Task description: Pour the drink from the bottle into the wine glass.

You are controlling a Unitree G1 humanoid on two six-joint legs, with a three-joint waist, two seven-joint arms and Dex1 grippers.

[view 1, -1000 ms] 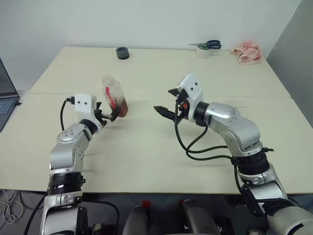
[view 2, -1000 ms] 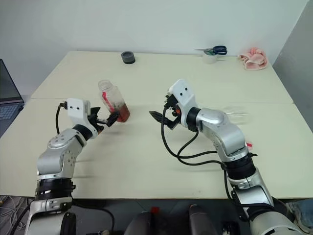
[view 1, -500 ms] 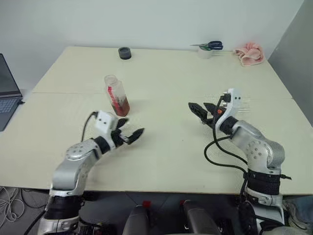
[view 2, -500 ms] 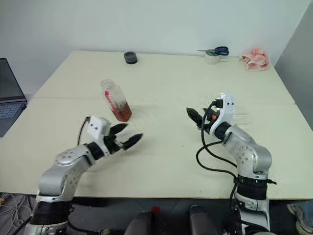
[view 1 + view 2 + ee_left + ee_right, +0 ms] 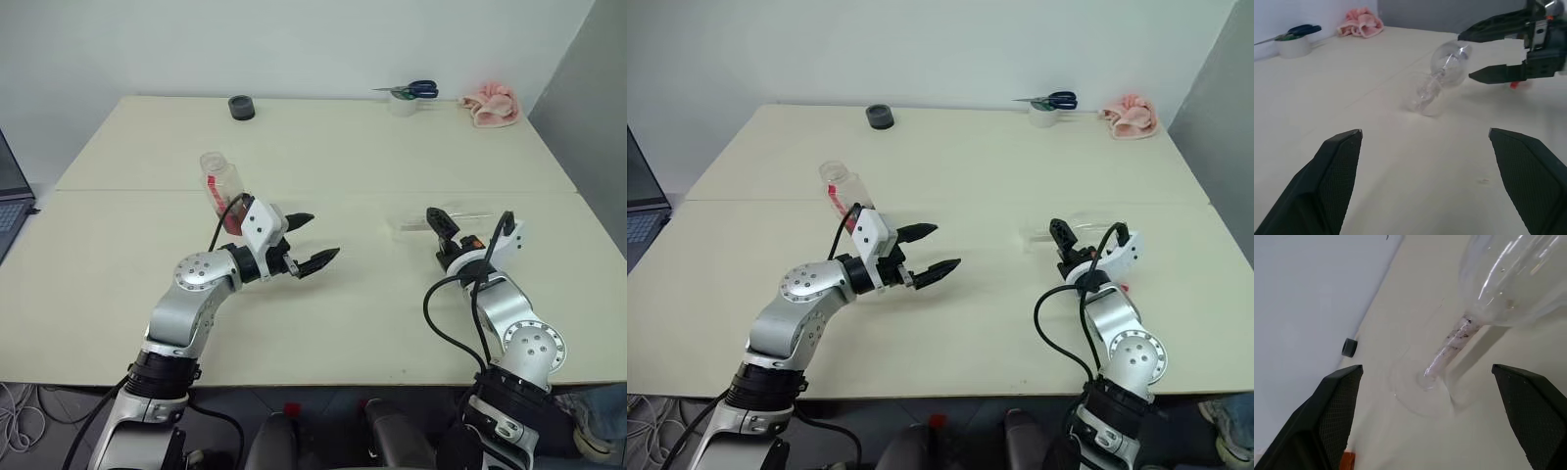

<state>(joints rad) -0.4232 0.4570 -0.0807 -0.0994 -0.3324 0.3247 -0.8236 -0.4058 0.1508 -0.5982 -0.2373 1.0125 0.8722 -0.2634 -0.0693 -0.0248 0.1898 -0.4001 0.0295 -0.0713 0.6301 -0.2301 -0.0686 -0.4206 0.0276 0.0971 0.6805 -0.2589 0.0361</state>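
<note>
The wine glass [image 5: 1518, 279] is lying on its side and has a wide flat foot [image 5: 1422, 387], so it will stay standing on its own when the robot turns it upright by its stem.
The clear wine glass [image 5: 1436, 81] lies on its side on the table right of centre; its stem [image 5: 1449, 348] and foot show close up in the right wrist view. My right gripper [image 5: 441, 230] is open just short of the glass, one finger on each side of the stem near the foot, not closed on it. The bottle [image 5: 219, 182] stands left of centre with an open mouth, and a little reddish drink [image 5: 230, 221] shows low down behind my left arm. My left gripper [image 5: 315, 241] is open and empty, right of the bottle and pointing toward the glass.
A black round lid [image 5: 241, 107] sits at the table's far edge. Scissors on a tape roll [image 5: 405, 96] and a pink cloth [image 5: 490, 103] lie at the far right. A laptop edge [image 5: 8, 191] shows at the left. A small red piece [image 5: 1123, 289] lies by my right wrist.
My left gripper has come away from the bottle and swung right toward the table's middle. The right gripper has rolled, moved right and come down to the lying glass.
</note>
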